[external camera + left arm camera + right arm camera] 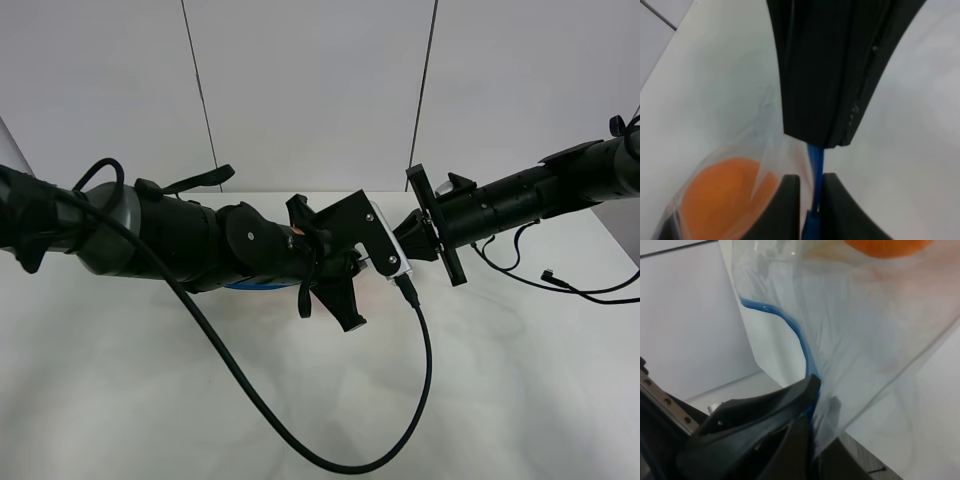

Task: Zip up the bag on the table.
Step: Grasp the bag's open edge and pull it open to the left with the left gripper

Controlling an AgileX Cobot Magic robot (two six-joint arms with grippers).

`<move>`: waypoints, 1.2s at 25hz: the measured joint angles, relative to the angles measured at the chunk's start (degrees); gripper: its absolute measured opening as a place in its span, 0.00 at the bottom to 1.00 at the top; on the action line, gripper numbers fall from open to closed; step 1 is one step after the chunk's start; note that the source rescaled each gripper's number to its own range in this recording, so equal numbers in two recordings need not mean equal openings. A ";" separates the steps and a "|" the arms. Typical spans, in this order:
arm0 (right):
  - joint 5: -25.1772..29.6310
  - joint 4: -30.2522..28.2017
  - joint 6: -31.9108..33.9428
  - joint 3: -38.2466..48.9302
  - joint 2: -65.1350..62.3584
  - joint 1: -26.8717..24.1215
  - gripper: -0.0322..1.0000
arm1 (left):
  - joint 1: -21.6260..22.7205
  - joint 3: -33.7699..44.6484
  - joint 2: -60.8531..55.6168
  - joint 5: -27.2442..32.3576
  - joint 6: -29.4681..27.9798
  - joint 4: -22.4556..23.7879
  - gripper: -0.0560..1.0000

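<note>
The blue zipper strip [816, 167] has my grippers almost meeting on it, so next my left gripper slides to the strip's far end while my right gripper keeps hold of this end of the strip.
The clear plastic bag [875, 325] rests on the white table [520, 380], its edge held by my two grippers. An orange fruit [725, 195] shows through it. My left gripper [811, 182] is shut on the thin blue zipper strip [816, 160]. My right gripper [810, 405] is shut on the same strip [800, 340] at the bag's edge. In the left wrist view the strip runs from my left fingers up to a large black gripper part [830, 75] close by. From above, the left gripper [330, 265] and right gripper [415, 245] nearly meet, and the arms hide most of the bag [250, 287].
A black cable [300, 450] loops from the left arm down over the front of the table. More cables [560, 280] trail from the right arm at the right. A grey panelled wall [320, 90] stands behind the table.
</note>
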 joint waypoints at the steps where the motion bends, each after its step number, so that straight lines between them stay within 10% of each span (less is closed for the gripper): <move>1: 0.00 0.00 0.00 0.00 0.00 0.00 0.03 | 0.00 0.00 0.00 0.00 0.00 0.13 0.12; 18: -0.04 0.05 0.00 0.00 0.00 0.00 0.03 | 0.00 0.00 0.06 0.00 2.12 0.50 0.34; 30: -0.04 0.05 0.00 0.00 0.00 0.00 0.03 | 0.00 0.00 0.67 -1.05 4.08 0.63 0.23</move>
